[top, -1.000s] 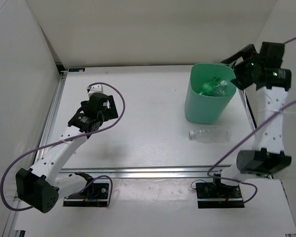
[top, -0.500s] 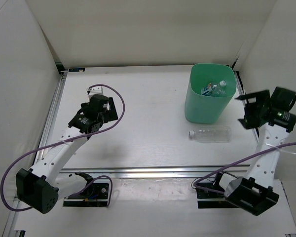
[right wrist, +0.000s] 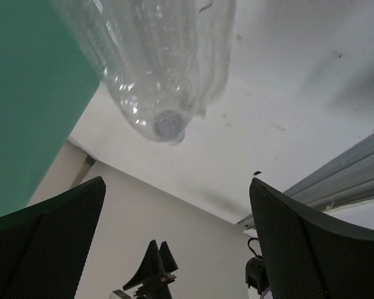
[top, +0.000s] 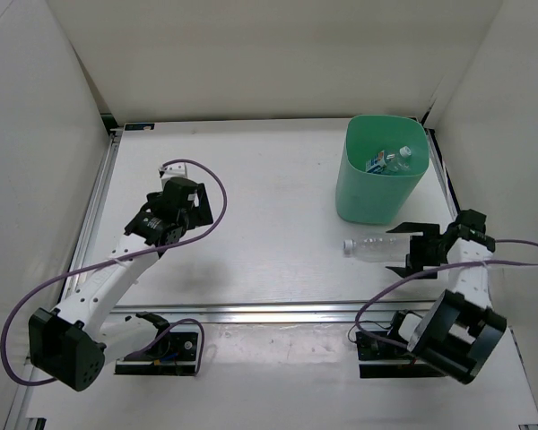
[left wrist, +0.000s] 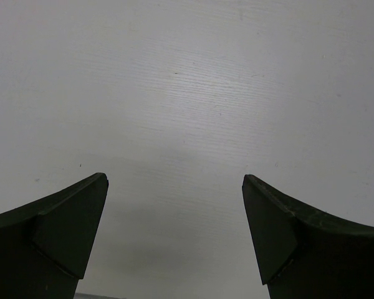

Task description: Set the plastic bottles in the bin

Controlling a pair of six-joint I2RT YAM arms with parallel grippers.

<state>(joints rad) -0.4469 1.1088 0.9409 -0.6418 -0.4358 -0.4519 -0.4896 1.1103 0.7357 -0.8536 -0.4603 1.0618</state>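
The clear bottle's base end (top: 400,249) is still below the open fingers of my right gripper, which are in line with the bottle's narrow way. I keep reaching down toward the bottle (top: 378,248) until the fingers close.
The mint-green bin (top: 366,193) stands at the back right of the table; its wall also shows in the right wrist view (right wrist: 31,93). Inside it I see a blue-labelled bottle (top: 376,164) and a clear white-capped bottle (top: 399,159). A clear bottle (top: 381,244) lies on its side on the table in front of the bin, cap to the left. My right gripper (top: 409,251) is open, low at the bottle's base end; the cap end shows ahead of the open gripper (right wrist: 177,187). My left gripper (top: 193,204) is open and empty over bare table (left wrist: 174,180).
White walls enclose the table on the left, back and right. A metal rail (top: 287,311) runs along the near edge. The right arm's purple cable (top: 511,242) loops beside the right wall. The left arm (right wrist: 153,268) shows far off in the right wrist view.
My right arm has swung from over the bin's rim down and forward to the table, ending at the lying bottle's base end. The left arm has barely moved.
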